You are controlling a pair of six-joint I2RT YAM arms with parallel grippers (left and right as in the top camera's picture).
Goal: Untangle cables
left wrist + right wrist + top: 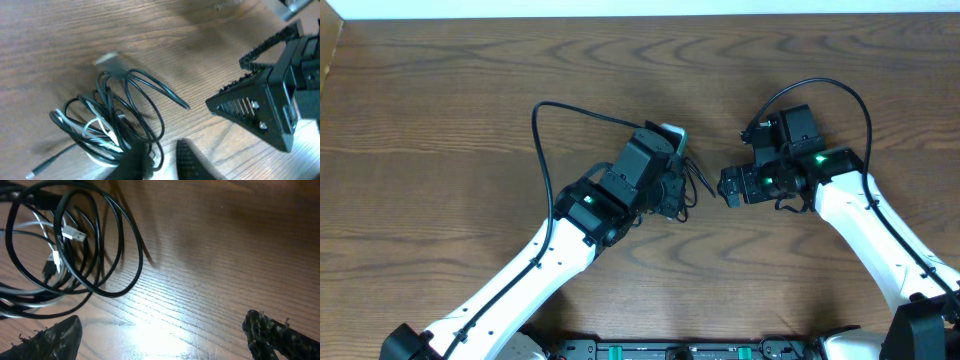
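Note:
Black cable loops wrap [104, 131] around the white cord. I expect the cables [116, 120] to stay coiled together while a piece of black cable trails out when I pull.
The cables [692, 180] are a small coiled bundle of thin black and white cords held up off the wooden table by my left gripper. In the left wrist view the cables [107, 125] lie just ahead of my left gripper [162, 160]. It is nearly closed, and its left finger overlaps the near edge of the bundle. In the right wrist view the black loops and a white plug of the cables [75, 245] lie at the upper left. My right gripper [165, 335] is wide open and empty over bare wood. From above, the left gripper [678, 195] touches the bundle and the right gripper [728, 187] is just right of it.
The right gripper [227, 82] shows open in the left wrist view, facing the bundle. Thick black robot wires arc off the left arm [545, 130] and the right arm [840, 95]. The table's far edge [640, 18] runs along the top.

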